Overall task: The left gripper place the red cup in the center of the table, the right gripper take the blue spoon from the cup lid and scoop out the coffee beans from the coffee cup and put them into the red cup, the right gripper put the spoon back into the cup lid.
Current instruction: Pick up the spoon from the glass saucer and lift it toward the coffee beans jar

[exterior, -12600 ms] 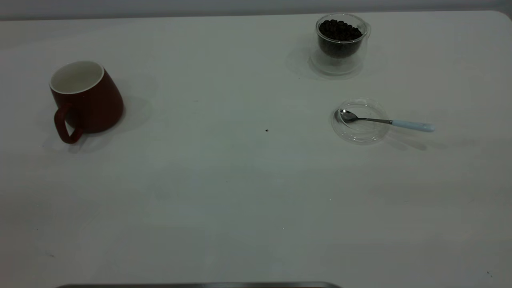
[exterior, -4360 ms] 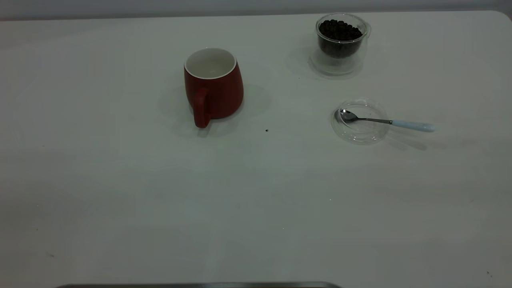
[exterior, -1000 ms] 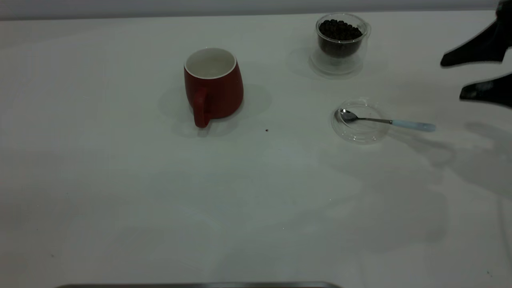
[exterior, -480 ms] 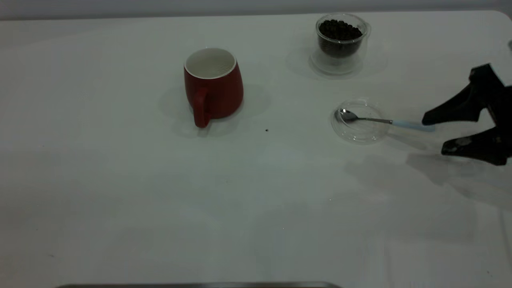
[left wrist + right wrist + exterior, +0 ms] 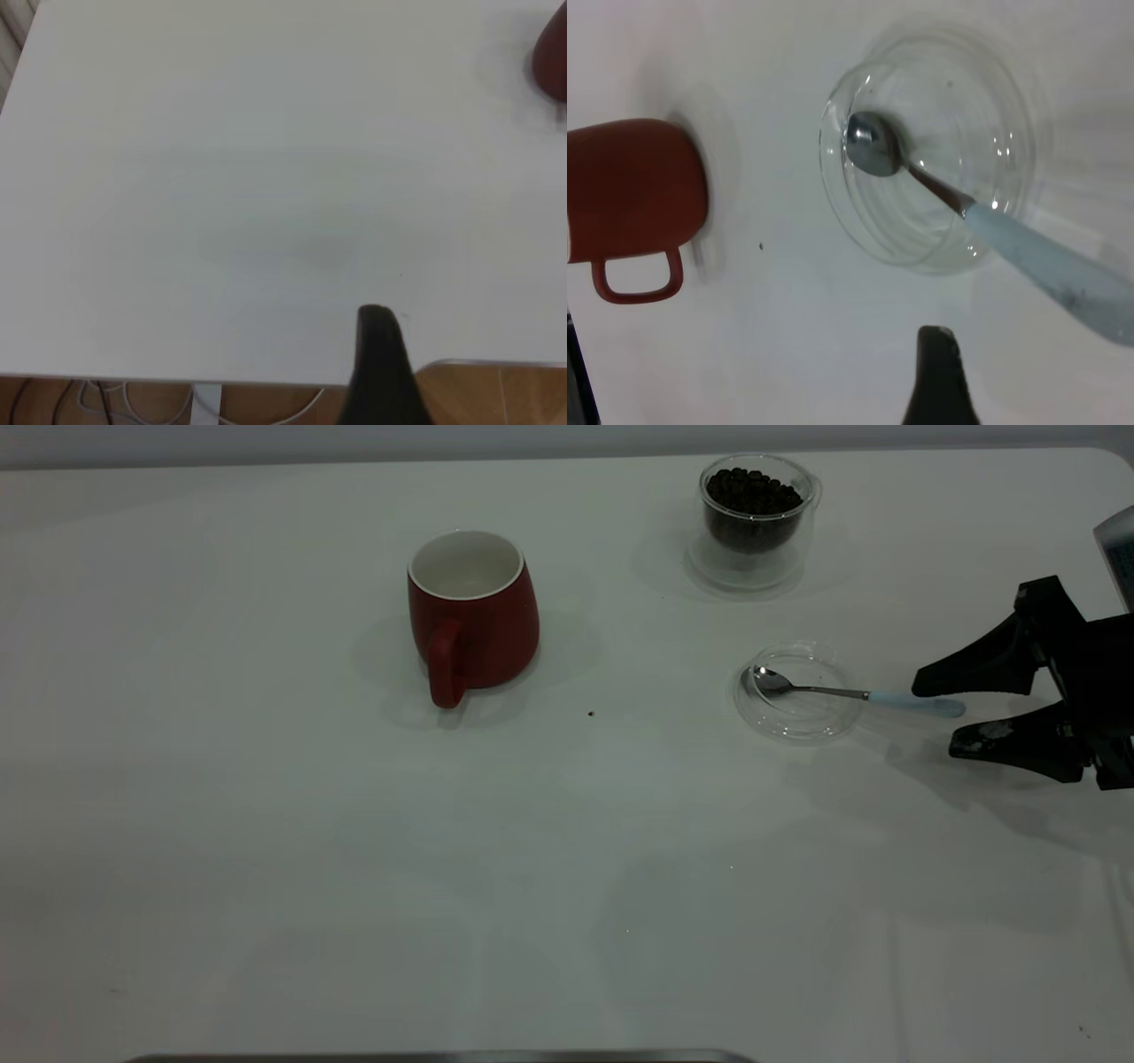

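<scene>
The spoon's bowl [image 5: 770, 680] is small next to the whole coffee beans. I expect the blue spoon [image 5: 916, 703] to carry only a small pile of beans because of this when I scoop.
The red cup [image 5: 474, 615] stands upright near the middle of the table [image 5: 354, 850], its handle toward the near side; it also shows in the right wrist view as the red cup [image 5: 633, 190]. The coffee cup [image 5: 755, 514] at the back right holds the coffee beans [image 5: 753, 489]. The blue spoon [image 5: 850, 693] lies with its bowl in the cup lid [image 5: 797, 722] and its pale blue handle [image 5: 1063, 274] sticking out to the right. My right gripper [image 5: 936, 717] is open, and its two fingers flank the handle's end without touching it. My left gripper [image 5: 381, 372] hangs over the table's near edge.
A tiny dark speck [image 5: 591, 713] lies between the red cup and the lid. The left wrist view shows the table's edge [image 5: 177, 379], with wooden floor and cables below it. A thin grey strip [image 5: 443, 1058] runs along the table's near edge.
The red cup went from the far left to the middle earlier on. Over the last second my open right gripper came in from the right, dropped and moved left around the spoon handle's end.
</scene>
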Controlling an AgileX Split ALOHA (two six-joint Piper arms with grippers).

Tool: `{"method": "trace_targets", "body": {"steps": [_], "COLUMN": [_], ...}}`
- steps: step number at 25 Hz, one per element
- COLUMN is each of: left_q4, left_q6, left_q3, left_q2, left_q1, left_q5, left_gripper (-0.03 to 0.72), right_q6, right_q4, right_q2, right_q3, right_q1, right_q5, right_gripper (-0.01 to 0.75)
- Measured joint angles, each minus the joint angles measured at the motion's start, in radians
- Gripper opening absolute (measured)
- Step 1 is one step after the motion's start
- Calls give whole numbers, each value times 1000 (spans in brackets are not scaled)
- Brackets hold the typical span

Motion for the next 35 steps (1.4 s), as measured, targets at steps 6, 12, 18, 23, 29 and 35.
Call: {"method": "trace_targets", "body": {"steps": [6, 12, 18, 23, 29, 35], "left_q4": [0, 0, 0, 0, 0, 0], "left_q6": [0, 0, -6, -6, -6, -6], "left_q3": [0, 0, 0, 0, 0, 0], "left_q2": [0, 0, 0, 0, 0, 0], "left_q1": [0, 0, 0, 0, 0, 0], "left_q5": [0, 0, 0, 0, 0, 0], "left_gripper": [586, 586, 586, 586, 586, 586], "right_q6": [-4, -17, -21, -21, -33, -46], "right_q4": [0, 0, -2, 1, 1, 1], "right_q2": [0, 0, 6, 58, 93, 94], "right_q3": [-23, -24, -37, -63, -64, -66], "right_q1": [0, 0, 0, 0, 0, 0], "right_q5": [0, 0, 1, 46, 79, 96], "right_gripper": [591, 591, 591, 591, 553, 423]}}
